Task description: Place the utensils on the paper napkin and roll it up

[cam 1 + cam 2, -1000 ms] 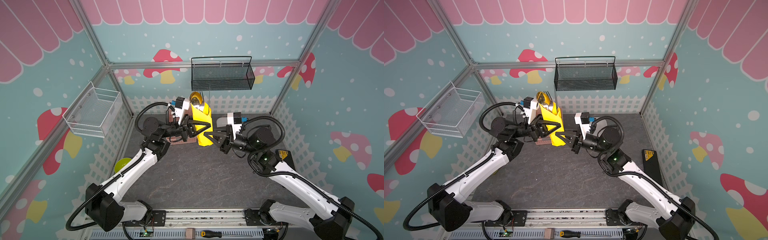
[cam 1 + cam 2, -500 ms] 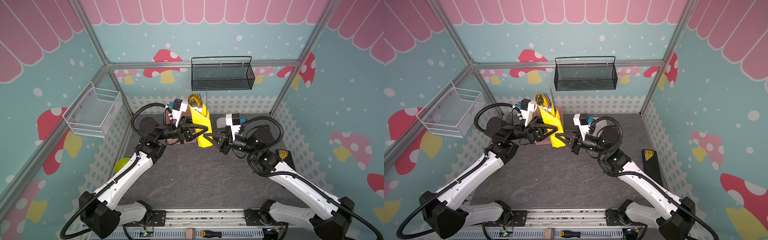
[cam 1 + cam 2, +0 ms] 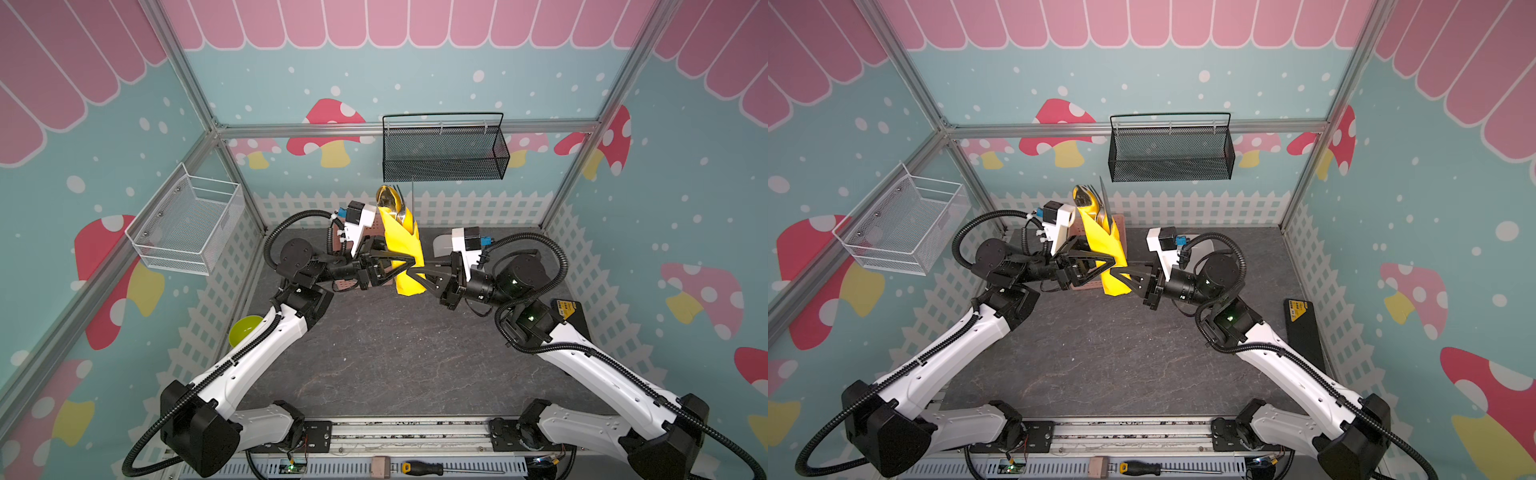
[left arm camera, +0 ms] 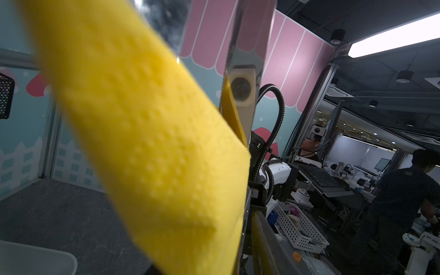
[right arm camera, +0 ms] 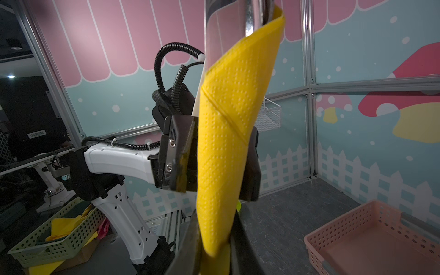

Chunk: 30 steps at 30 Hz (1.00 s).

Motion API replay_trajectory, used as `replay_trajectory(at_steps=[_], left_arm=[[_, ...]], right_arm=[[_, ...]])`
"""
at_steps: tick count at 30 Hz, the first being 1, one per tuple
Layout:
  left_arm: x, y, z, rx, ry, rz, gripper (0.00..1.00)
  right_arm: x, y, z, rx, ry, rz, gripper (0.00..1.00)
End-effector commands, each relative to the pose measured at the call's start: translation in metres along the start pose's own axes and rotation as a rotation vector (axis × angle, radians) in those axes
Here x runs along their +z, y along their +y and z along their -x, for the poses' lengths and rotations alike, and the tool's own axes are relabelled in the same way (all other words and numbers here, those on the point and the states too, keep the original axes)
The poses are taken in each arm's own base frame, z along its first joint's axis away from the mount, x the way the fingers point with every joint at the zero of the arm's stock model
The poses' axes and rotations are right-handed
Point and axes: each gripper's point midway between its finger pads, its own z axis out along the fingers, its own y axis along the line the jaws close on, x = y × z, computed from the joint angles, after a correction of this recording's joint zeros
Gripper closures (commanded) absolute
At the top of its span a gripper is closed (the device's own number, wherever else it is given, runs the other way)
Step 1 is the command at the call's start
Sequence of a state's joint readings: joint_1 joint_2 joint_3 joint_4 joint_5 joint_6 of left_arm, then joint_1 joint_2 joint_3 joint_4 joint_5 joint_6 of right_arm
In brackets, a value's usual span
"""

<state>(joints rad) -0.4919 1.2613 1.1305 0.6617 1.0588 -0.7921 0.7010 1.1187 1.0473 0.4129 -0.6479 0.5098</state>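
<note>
I should open my right gripper, now holding the paper napkin's lower end (image 3: 410, 286), and back it away before my left gripper takes the napkin to the pink basket (image 5: 369, 236).
The paper napkin (image 3: 401, 249) (image 3: 1100, 241) is rolled into a yellow tube and held upright in the air at the back middle of the cell. The utensils stick out of its top: a spoon bowl (image 3: 386, 197), fork tines (image 3: 1088, 193) and a knife blade (image 5: 221, 28); their handles are hidden inside. My right gripper (image 3: 413, 274) (image 5: 214, 238) is shut on the tube's lower end. My left gripper (image 3: 403, 262) straddles the middle of the tube, open, with one finger (image 5: 181, 152) on each side. The paper napkin (image 4: 147, 142) fills the left wrist view.
A pink basket (image 5: 371, 238) (image 3: 1119, 222) sits on the dark floor behind the left gripper. A lime bowl (image 3: 245, 330) lies by the left fence and a black-and-yellow block (image 3: 567, 316) by the right one. Black mesh basket (image 3: 444, 158) and white wire basket (image 3: 187, 224) hang on the walls.
My left gripper's jaws have widened around the napkin roll, and the left arm has drawn back a little to the left. The right gripper keeps its hold on the roll's lower end.
</note>
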Motion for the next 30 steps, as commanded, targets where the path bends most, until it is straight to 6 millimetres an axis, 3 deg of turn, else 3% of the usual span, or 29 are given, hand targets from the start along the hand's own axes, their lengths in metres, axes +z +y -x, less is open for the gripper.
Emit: replay_trajectory(at_steps=[1, 5, 9, 16, 22, 30], left_arm=[[-0.001, -0.008, 0.0, 0.017, 0.0, -0.043, 0.67], [-0.001, -0.007, -0.002, 0.01, 0.005, -0.056, 0.71], [-0.001, -0.008, -0.003, 0.009, 0.004, -0.062, 0.84], [0.0, -0.004, 0.001, 0.024, 0.005, -0.035, 0.99], [-0.001, 0.002, 0.004, 0.031, 0.012, 0.002, 1.0], [-0.008, 0.011, 0.011, 0.028, 0.008, 0.047, 1.0]], right_arm=[[-0.006, 0.016, 0.032, -0.075, -0.092, 0.028, 1.0], [-0.006, 0.013, 0.029, -0.064, -0.084, 0.02, 1.0], [-0.005, 0.011, 0.027, -0.058, -0.081, 0.012, 1.0], [-0.002, 0.006, 0.023, -0.056, -0.065, 0.003, 1.0], [-0.002, 0.002, 0.021, -0.051, -0.058, -0.015, 0.91], [-0.005, -0.005, 0.016, -0.048, -0.044, -0.067, 0.66]])
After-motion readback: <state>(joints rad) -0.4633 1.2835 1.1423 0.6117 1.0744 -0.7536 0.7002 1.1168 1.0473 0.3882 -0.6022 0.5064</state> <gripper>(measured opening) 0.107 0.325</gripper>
